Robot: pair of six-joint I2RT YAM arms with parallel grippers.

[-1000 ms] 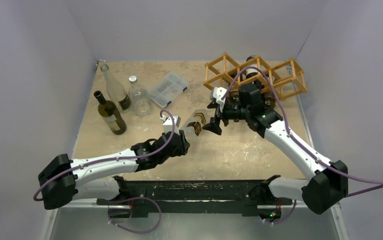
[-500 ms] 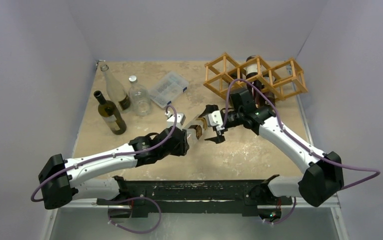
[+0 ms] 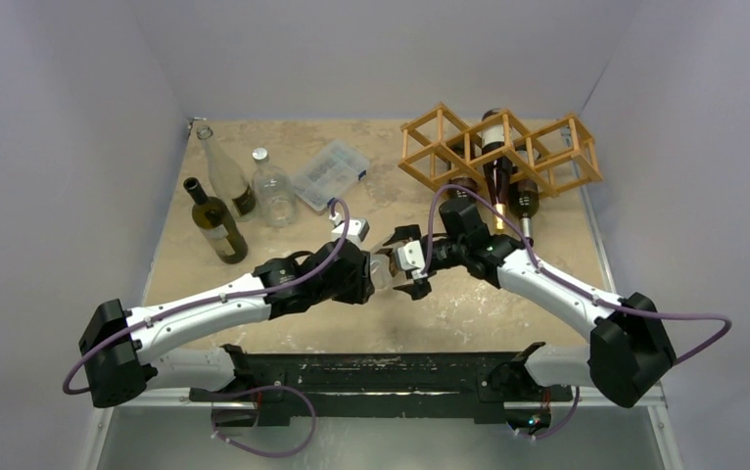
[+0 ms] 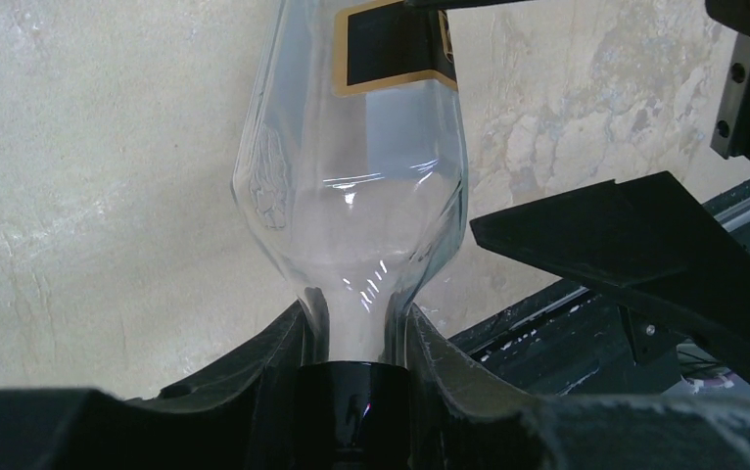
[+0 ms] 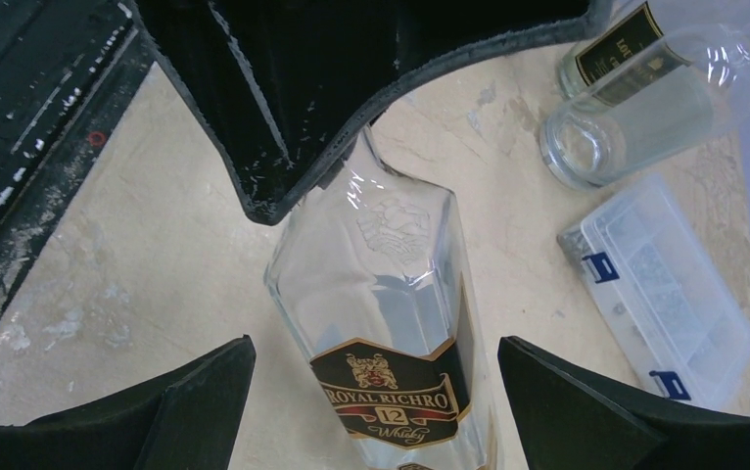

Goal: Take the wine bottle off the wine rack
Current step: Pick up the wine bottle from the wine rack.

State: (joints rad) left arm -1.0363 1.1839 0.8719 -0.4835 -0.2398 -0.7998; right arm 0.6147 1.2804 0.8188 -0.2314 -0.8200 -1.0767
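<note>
My right gripper should hold the bottle's labelled body steady while my left gripper takes its black cap [image 4: 356,406] end-on, because my left gripper is holding the clear bottle's neck [image 4: 356,328] at a slant.
The wine rack [image 3: 446,138], a lattice of light-brown rods, stands at the back right. A dark wine bottle [image 3: 500,174] lies in its middle cell, neck pointing toward me. At the table's middle my left gripper [image 3: 375,270] [image 4: 356,328] is shut on the neck of a clear bottle [image 3: 385,262] [image 4: 351,176] [image 5: 391,274] with a black and gold whisky label. From the right, my right gripper [image 3: 411,262] [image 5: 375,392] stands open with a finger on either side of that bottle's labelled body, not touching it.
At the back left stand a dark green bottle [image 3: 216,227], a tall clear bottle [image 3: 224,172] and a short clear bottle [image 3: 273,192] [image 5: 635,117]. Beside them lies a clear plastic compartment box [image 3: 330,171] [image 5: 660,294]. The black base rail [image 3: 381,377] runs along the near edge.
My right arm has swung away from the rack toward the near left, and its open jaws have come around the clear bottle. My left arm has shifted slightly right, keeping its hold on the neck.
</note>
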